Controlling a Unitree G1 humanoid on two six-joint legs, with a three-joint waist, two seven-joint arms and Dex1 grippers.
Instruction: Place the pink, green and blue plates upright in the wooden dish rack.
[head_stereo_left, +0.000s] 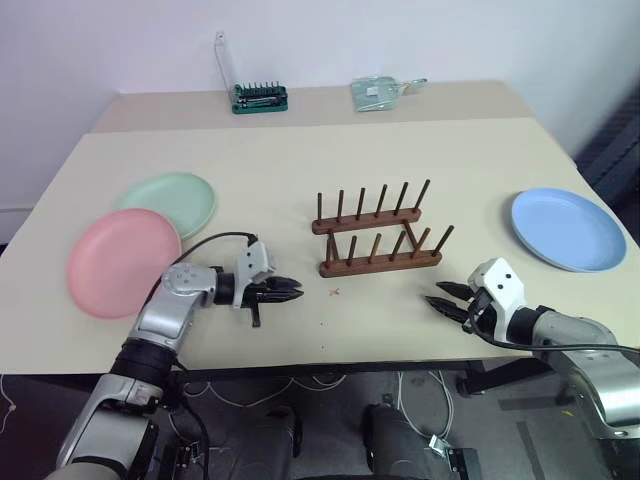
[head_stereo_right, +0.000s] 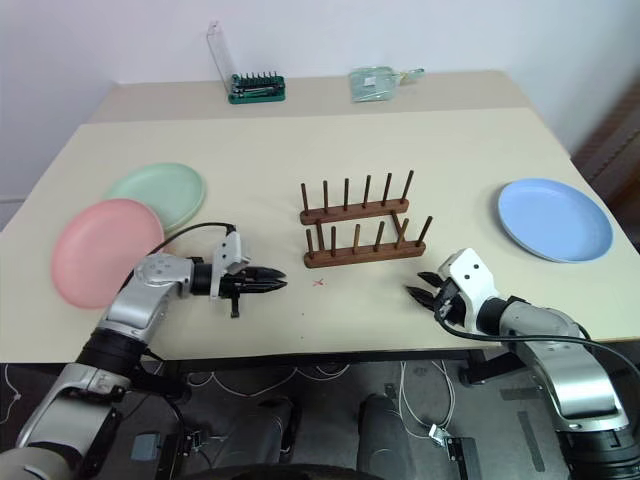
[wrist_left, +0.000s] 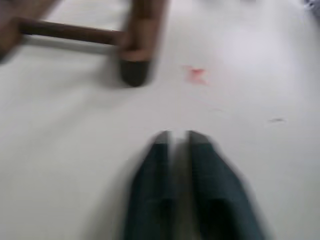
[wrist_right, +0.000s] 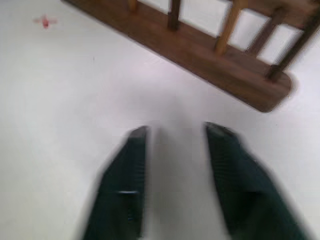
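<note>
The wooden dish rack (head_stereo_left: 366, 221) is crooked and close to my grippers. My right gripper should close and push the near rail (head_stereo_left: 428, 260) outward before the plates go in.
The pink plate (head_stereo_left: 123, 262) lies flat at the table's left, with the green plate (head_stereo_left: 170, 197) just behind it and partly under its rim. Far to the right the blue plate (head_stereo_left: 567, 229) lies flat. The wooden dish rack (head_stereo_left: 378, 237) stands empty at the table's middle. My left gripper (head_stereo_left: 297, 291) is shut on nothing, low over the table, pointing toward the rack's near left end (wrist_left: 132, 55). On the other side my right gripper (head_stereo_left: 432, 296) is open and empty, its fingers (wrist_right: 125, 170) apart, aimed at the rack's near right end (wrist_right: 260, 85).
A green-based tool holder (head_stereo_left: 260, 97) and a clear plastic pack (head_stereo_left: 378, 92) sit at the table's far edge. A small red mark (head_stereo_left: 335, 293) shows on the tabletop between my grippers. The table's front edge (head_stereo_left: 330, 360) runs just below both hands.
</note>
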